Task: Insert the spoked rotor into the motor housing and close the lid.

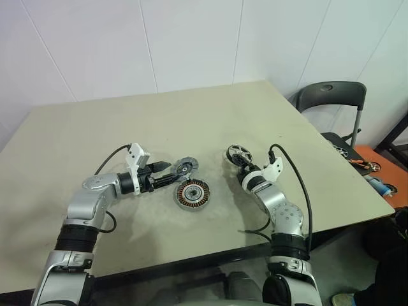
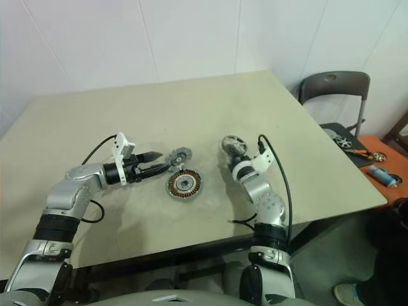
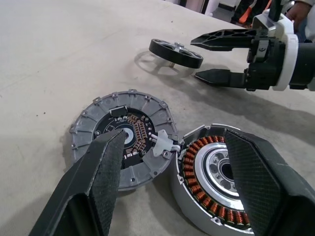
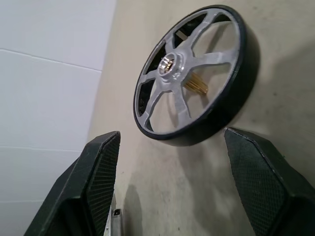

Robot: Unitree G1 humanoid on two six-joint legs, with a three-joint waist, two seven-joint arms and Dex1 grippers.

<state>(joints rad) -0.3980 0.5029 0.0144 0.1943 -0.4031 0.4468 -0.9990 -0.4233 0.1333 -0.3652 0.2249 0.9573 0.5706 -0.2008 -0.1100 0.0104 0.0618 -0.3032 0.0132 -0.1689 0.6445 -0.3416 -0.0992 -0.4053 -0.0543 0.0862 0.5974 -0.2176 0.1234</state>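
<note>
My gripper will insert the rotor (image 1: pixel 239 154), and the rotor will nest spokes-up over the copper windings, because the brass shaft (image 4: pixel 196 84) sticks out beneath the spoked rotor's middle.
The spoked rotor (image 1: pixel 240 154), a wheel with silver spokes and a dark rim, rests tilted on its shaft on the table (image 1: pixel 127 127) right of centre. My right gripper (image 4: pixel 170 140) is open just short of it, fingers spread to either side, holding nothing. The motor housing (image 3: pixel 221 177), a silver cylinder with copper windings, sits near the table's middle. The lid (image 3: pixel 123 135), a grey ribbed disc with a dark centre, lies touching it on the far-left side. My left gripper (image 1: pixel 171 178) is open and empty, pointing at the lid and housing from the left.
A grey chair (image 1: pixel 331 95) stands beyond the table's right corner. An orange surface (image 1: pixel 376 166) with tools and another wheel lies to the right, off the table. Black cables loop from both wrists. The table's front edge runs close under my arms.
</note>
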